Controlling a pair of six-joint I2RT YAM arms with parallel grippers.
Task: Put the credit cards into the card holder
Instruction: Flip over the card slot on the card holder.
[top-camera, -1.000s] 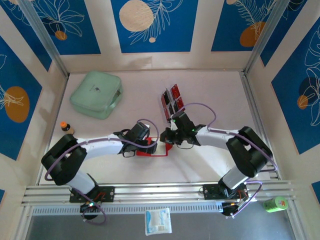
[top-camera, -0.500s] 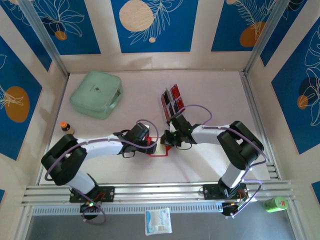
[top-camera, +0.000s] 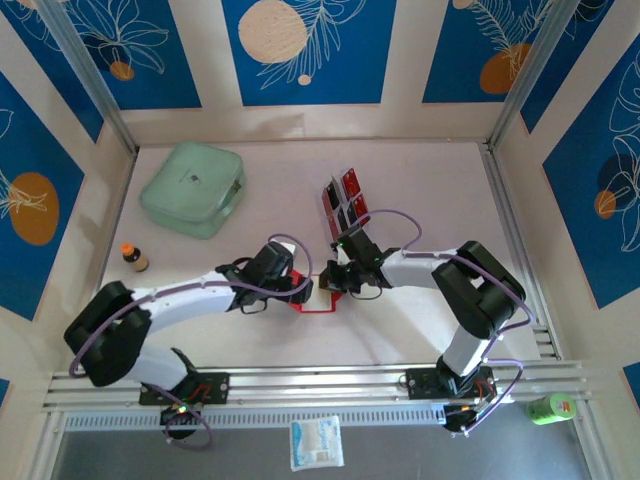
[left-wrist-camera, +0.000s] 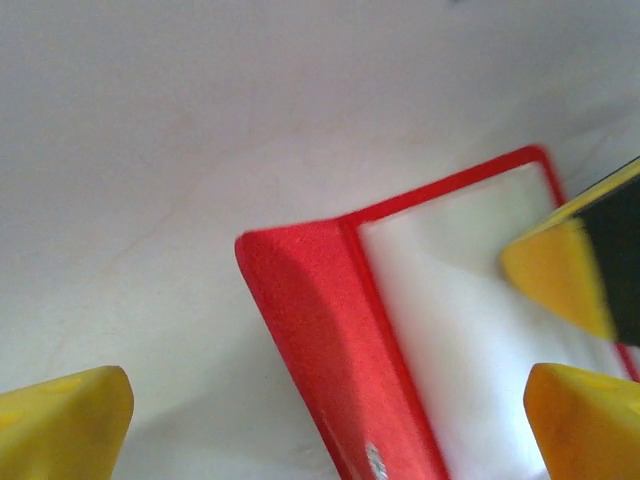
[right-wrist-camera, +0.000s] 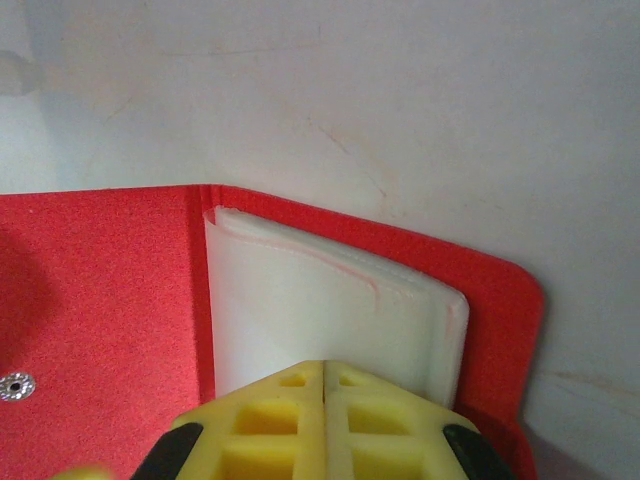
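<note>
The card holder's red flap slants up (left-wrist-camera: 290, 265) beside the pale sleeves, so next my left gripper presses the flap flat (left-wrist-camera: 340, 365) while my right gripper pins the sleeves.
The card holder (top-camera: 318, 301), a red folding wallet, lies open on the table between my two grippers. Its red flap (left-wrist-camera: 330, 340) and pale plastic sleeves (right-wrist-camera: 330, 300) show close up, with a metal snap (right-wrist-camera: 15, 385) on the left half. My left gripper (top-camera: 300, 289) is open and straddles the red flap, its yellow fingertips (left-wrist-camera: 62, 425) wide apart. My right gripper (right-wrist-camera: 325, 385) is shut, tips resting on the pale sleeves with nothing between them. The credit cards (top-camera: 346, 198), red with dark parts, stand in a clear rack behind the right gripper.
A mint-green case (top-camera: 193, 187) lies at the back left. A small bottle (top-camera: 134, 257) stands near the left wall. Off the table's near edge lie a white packet (top-camera: 316, 442) and a green bottle (top-camera: 550, 407). The right gripper's finger (left-wrist-camera: 580, 255) intrudes into the left wrist view.
The left arm has moved higher, its gripper rising slightly over the wallet. The right arm has folded in, its gripper shifting slightly left. Both grippers' states are unchanged.
</note>
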